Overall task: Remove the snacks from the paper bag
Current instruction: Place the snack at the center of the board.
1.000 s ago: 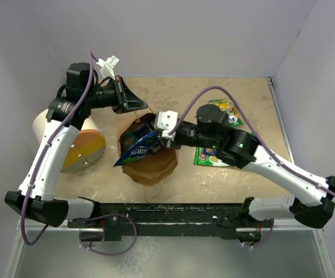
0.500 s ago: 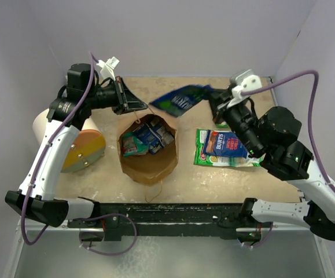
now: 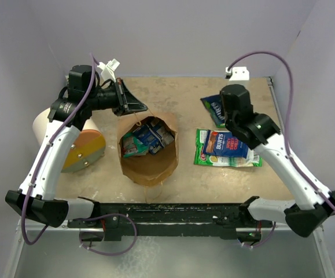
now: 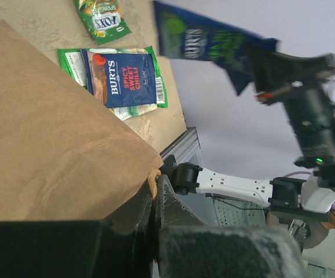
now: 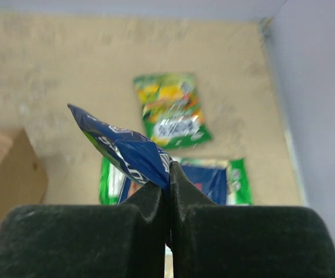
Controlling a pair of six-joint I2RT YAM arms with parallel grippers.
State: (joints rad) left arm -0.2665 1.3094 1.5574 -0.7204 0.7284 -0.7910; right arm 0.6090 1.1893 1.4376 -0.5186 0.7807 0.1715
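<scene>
My right gripper is lowering the dark blue snack packet (image 3: 214, 110), which hangs clear of the bag. It should keep lowering the packet toward the flat Burts packet (image 3: 226, 145) until it lies on top.
The brown paper bag (image 3: 150, 162) stands open at the table's middle, with teal and dark blue snack packets (image 3: 147, 139) inside. My left gripper (image 3: 139, 108) is shut on the bag's twisted handle (image 4: 152, 180) at its far rim. My right gripper (image 5: 169, 174) is shut on a corner of a dark blue snack packet (image 5: 126, 150), which hangs above the table at the back right (image 3: 212, 108). A dark blue Burts packet on top of a green-edged packet (image 3: 225, 147), and a green-yellow packet (image 5: 170, 110), lie flat on the table below it.
A white cylinder with an orange-yellow round end (image 3: 80, 147) lies to the left of the bag, under my left arm. Grey walls close in the back and both sides. The right wall is close to the packets.
My right gripper has lifted the dark blue packet out of the bag and carried it to the back right, above the packets lying there. My left gripper has stayed on the handle.
</scene>
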